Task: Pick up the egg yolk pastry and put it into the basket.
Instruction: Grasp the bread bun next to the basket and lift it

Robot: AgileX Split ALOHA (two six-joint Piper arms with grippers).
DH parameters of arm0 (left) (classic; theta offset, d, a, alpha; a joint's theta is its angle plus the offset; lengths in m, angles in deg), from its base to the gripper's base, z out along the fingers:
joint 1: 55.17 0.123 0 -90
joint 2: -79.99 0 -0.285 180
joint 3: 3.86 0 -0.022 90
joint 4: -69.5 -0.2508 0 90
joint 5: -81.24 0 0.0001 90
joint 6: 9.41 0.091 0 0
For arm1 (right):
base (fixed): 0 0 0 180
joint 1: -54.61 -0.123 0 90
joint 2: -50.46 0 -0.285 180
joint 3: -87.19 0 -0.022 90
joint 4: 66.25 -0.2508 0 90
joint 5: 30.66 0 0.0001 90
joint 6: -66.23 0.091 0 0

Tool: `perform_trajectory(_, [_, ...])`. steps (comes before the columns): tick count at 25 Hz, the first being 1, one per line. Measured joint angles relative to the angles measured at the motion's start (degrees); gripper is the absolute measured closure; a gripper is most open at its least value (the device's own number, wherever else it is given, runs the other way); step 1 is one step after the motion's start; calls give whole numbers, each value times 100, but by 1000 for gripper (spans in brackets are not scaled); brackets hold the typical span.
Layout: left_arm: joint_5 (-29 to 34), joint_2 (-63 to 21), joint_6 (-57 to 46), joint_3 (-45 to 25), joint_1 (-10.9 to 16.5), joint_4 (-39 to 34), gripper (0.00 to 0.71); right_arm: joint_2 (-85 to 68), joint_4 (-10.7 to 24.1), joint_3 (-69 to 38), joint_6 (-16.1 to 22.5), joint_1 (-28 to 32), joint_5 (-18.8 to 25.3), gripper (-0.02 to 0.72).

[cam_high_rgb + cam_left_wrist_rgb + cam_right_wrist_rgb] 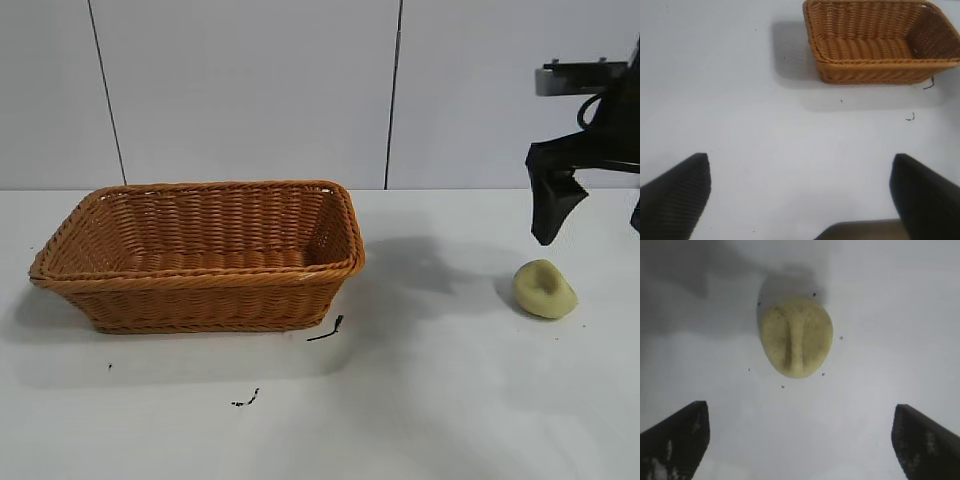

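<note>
My right gripper has the pastry's fold (797, 340) centred ahead of its open fingers, so it should keep moving down and forward and close on both sides of the pastry (544, 290).
The egg yolk pastry (545, 289), a small pale yellow-green lump, lies on the white table at the right. It also shows in the right wrist view (796, 337), ahead of the jaws and not between them. My right gripper (590, 225) hangs open and empty just above and behind the pastry; in its own view (800, 440) the fingers stand wide apart. The orange-brown wicker basket (200, 270) stands at the left, with nothing inside. It shows in the left wrist view (880, 62) too. My left gripper (800, 200) is open and empty over bare table, away from the basket.
Small black scraps (325, 332) lie on the table in front of the basket's near right corner, with another scrap (246, 400) closer to the front. A pale panelled wall stands behind the table.
</note>
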Motion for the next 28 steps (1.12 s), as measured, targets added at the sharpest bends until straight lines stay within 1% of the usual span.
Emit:
perform_trajectory(5, [0, 0, 0, 0, 0, 0, 15, 393, -11, 180, -51, 0, -70, 15])
perform_trajectory(9, [0, 0, 0, 0, 0, 0, 15, 568, -114, 184, -113, 0, -91, 15])
perform_trajectory(15, [0, 0, 0, 0, 0, 0, 15, 902, -114, 184, -135, 0, -381, 15])
perform_trajectory(24, [0, 0, 0, 0, 0, 0, 15, 1279, -114, 186, -150, 0, -695, 15])
perform_trajectory(25, [0, 0, 0, 0, 0, 0, 15, 1279, -114, 186, -150, 0, -715, 20])
perform_trajectory(26, [0, 0, 0, 0, 0, 0, 15, 1279, -114, 186, -150, 0, -729, 41])
perform_trajectory(27, [0, 0, 0, 0, 0, 0, 15, 1279, -114, 186, -150, 0, -735, 69])
perform_trajectory(28, [0, 0, 0, 0, 0, 0, 15, 1279, -114, 186, -150, 0, -735, 111])
